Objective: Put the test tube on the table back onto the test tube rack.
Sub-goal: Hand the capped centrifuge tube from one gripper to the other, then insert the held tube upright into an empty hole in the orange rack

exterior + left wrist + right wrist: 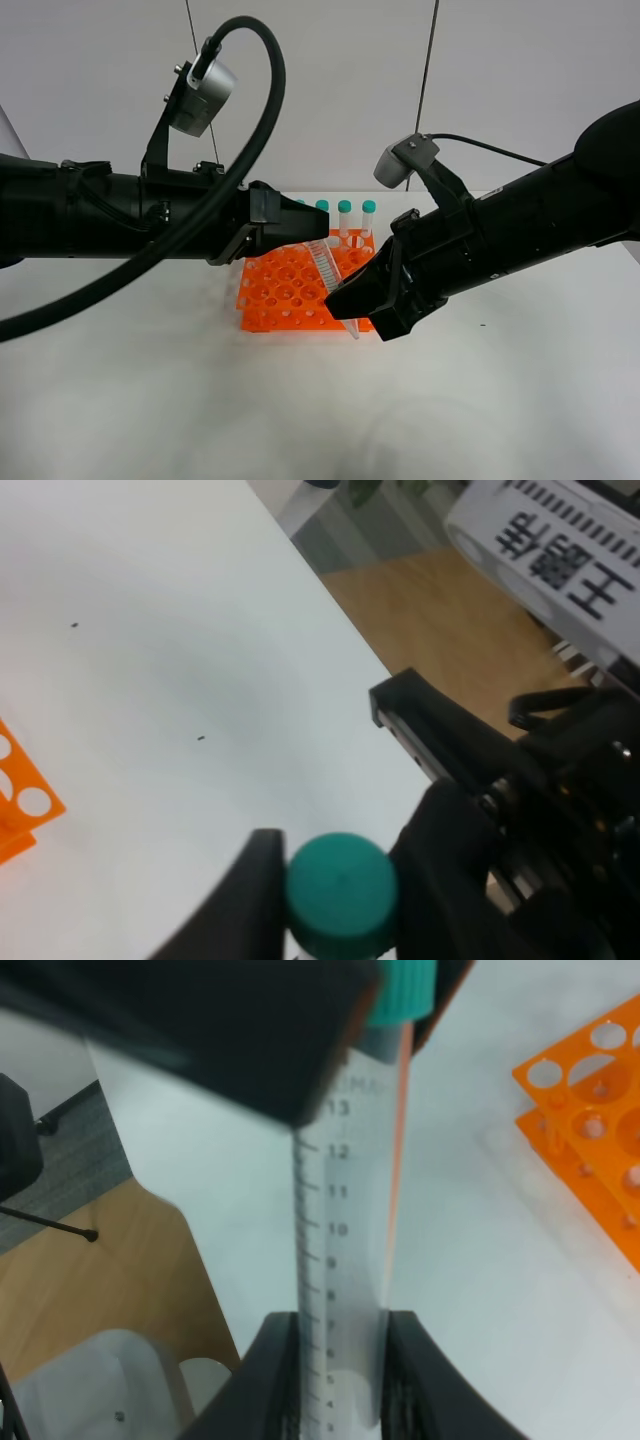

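Note:
The robot's right gripper should open and move back, because it is blocking the lower clear body (350, 327) from the rack while the left gripper has the teal cap.
The test tube (328, 272) hangs tilted in the air over the right part of the orange test tube rack (285, 290), tip down near the rack's front right corner. My left gripper (300, 238) is shut on its teal cap (340, 895). My right gripper (347, 302) is shut on the lower clear body (340, 1260), which shows graduation marks. In the right wrist view the cap (400, 990) sits under the left gripper's black finger. The rack's edge also shows in the left wrist view (20, 820) and in the right wrist view (600, 1110).
Four teal-capped tubes (344, 208) stand upright in the rack's back row. The white table (150, 400) stretches around the rack. Its edge, with wooden floor beyond, shows in the left wrist view (350, 630). A white panelled wall stands behind.

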Robot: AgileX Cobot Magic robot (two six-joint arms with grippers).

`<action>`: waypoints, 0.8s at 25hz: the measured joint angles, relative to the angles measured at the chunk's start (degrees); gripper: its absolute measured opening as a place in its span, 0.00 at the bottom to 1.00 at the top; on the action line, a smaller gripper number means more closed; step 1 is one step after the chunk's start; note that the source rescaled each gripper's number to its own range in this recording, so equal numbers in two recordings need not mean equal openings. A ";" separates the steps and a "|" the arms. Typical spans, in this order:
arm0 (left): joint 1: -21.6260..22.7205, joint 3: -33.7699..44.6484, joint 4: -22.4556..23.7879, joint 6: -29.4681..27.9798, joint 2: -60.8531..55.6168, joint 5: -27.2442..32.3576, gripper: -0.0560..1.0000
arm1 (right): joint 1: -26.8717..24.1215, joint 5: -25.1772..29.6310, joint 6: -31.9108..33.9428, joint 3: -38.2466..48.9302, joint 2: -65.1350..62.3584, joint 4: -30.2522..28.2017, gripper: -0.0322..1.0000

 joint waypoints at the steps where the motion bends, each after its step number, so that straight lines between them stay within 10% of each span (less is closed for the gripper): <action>1: 0.00 0.00 0.00 0.00 0.00 0.00 0.05 | 0.00 0.00 0.00 0.00 0.00 0.04 0.04; 10: 0.00 0.00 -0.23 0.00 0.37 -0.15 0.06 | 0.25 -1.19 0.94 0.00 0.00 -0.32 0.08; 15: 0.00 0.00 0.00 0.00 0.37 0.30 0.06 | 0.25 -3.06 1.30 0.00 0.00 -0.07 0.82; 20: 0.00 0.00 0.00 0.00 0.37 -1.85 0.06 | 0.25 -1.95 2.63 0.00 -0.78 -0.49 0.98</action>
